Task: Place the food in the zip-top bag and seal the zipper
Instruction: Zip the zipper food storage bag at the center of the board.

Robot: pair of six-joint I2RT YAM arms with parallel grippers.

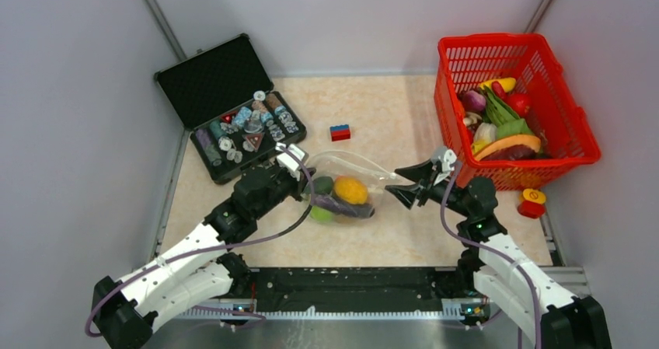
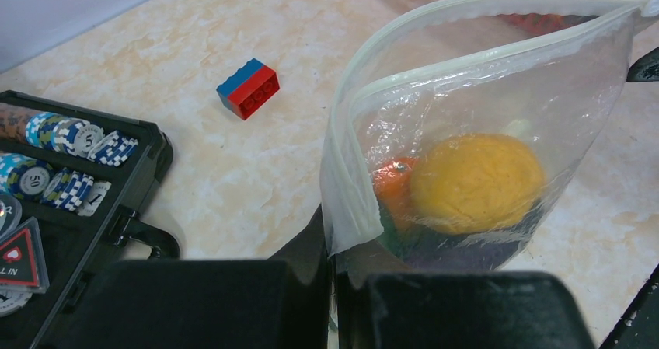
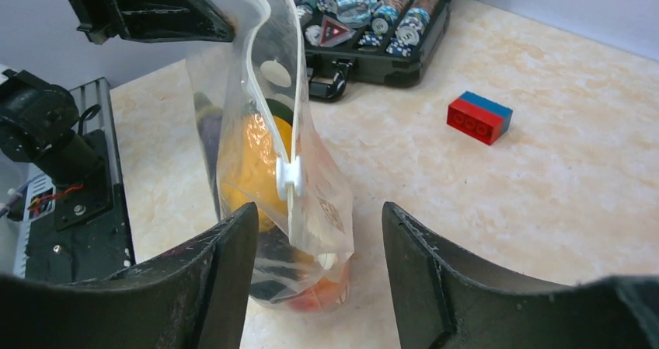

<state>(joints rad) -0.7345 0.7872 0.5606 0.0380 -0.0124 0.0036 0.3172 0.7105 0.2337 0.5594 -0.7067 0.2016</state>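
Note:
The bag end in my left gripper is far from the white slider (image 3: 290, 176). My right gripper should pinch the corner (image 3: 298, 226) beside the slider before my left gripper takes it.
The clear zip-top bag (image 1: 365, 172) rests between my two grippers, on the table, held only by the left one. It holds food: an orange fruit (image 1: 351, 190), a dark green piece (image 1: 322, 184), a purple eggplant (image 1: 336, 204) and a light green fruit (image 1: 320, 214). My left gripper (image 1: 301, 179) is shut on the bag's left end by the zipper (image 2: 346, 178). The two zipper strips stand apart, so the mouth gapes. My right gripper (image 1: 395, 184) is open. Its fingers straddle the bag's right end, where a white slider (image 3: 290, 176) sits on the zipper (image 3: 260, 69).
A red mesh basket (image 1: 571, 143) with more toy food stands at the right rear. A red-and-blue brick (image 1: 339, 132) lies behind the bag. An open black case (image 1: 233, 123) of chips is at the left rear. A small red and yellow toy (image 1: 532, 203) lies by the basket.

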